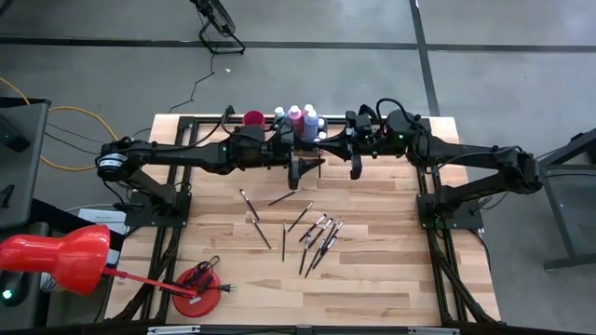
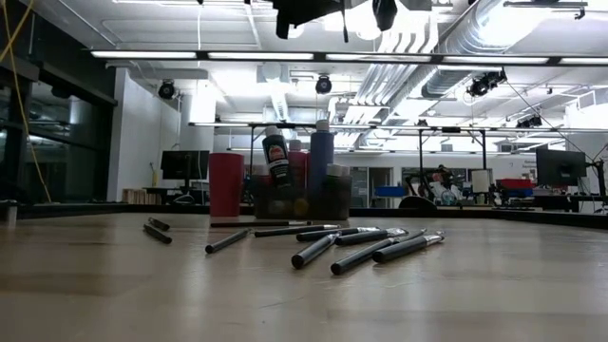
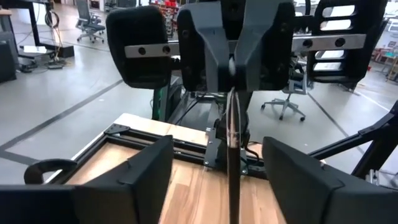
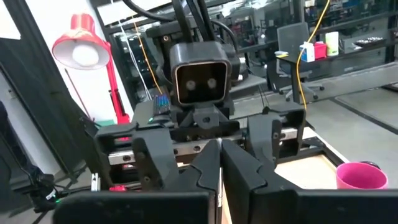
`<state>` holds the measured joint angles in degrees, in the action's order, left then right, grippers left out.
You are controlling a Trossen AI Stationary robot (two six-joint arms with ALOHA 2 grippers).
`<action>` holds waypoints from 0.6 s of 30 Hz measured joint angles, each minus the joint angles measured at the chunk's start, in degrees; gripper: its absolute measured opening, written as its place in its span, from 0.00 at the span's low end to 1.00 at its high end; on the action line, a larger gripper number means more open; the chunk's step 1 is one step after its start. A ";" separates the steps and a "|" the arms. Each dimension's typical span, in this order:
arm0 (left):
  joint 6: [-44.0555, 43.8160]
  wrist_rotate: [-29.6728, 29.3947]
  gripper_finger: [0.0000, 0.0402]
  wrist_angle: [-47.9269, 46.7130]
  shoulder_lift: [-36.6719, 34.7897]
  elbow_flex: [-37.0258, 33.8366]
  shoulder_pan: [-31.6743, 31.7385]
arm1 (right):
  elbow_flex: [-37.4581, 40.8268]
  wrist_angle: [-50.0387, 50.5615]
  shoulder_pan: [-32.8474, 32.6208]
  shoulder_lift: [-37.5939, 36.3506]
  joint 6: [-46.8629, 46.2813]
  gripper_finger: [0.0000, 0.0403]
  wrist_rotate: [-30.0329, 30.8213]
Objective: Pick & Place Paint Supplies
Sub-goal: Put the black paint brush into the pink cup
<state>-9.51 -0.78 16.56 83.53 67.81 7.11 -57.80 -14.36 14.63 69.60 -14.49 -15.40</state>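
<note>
The pink cup [image 1: 253, 118] is on the left gripper's side, so the robot's left gripper should take over the paintbrush [image 3: 234, 158] from the right gripper and lower it into the cup.
Both arms meet above the far middle of the table. My right gripper [image 1: 357, 167] is shut on a thin dark paintbrush [image 3: 232, 137]. In the left wrist view it faces me [image 3: 231, 59]. My left gripper [image 3: 216, 146] is open, with one finger on each side of that brush and not touching it. Several more brushes [image 1: 317, 233] lie flat on the wood near the table's middle. Small paint bottles [image 1: 300, 119] stand in the grey tray at the far edge. My right gripper pinches the paintbrush near one end [image 3: 231, 93] between its two shut fingers [image 3: 214, 56]. The brush is lifted clear of the table. It hangs down from the fingertips, across the fingers rather than along them.
A pink cup [image 1: 253, 118] stands left of the tray [image 2: 299, 204]. A red lamp [image 1: 56, 256] and its round red base [image 1: 197, 279] sit at the near left corner. The loose brushes [image 2: 361, 242] take up the table's middle. Bare wood shows at the near right.
</note>
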 joint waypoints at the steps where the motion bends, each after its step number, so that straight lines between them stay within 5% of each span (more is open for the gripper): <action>1: -0.22 0.00 0.56 0.02 0.00 0.00 0.00 | 0.00 0.20 0.01 0.00 0.06 0.01 0.04; 12: 0.00 1.37 0.07 -0.02 0.00 0.00 0.00 | 0.00 0.81 -0.02 -0.02 0.85 0.01 0.09; 18: 0.19 1.44 0.04 -0.37 0.00 0.00 0.00 | 0.00 0.90 -0.02 -0.04 0.87 0.01 0.32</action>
<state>-9.32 0.66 16.18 83.53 67.81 7.11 -57.80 -13.46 14.61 69.56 -13.61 -15.08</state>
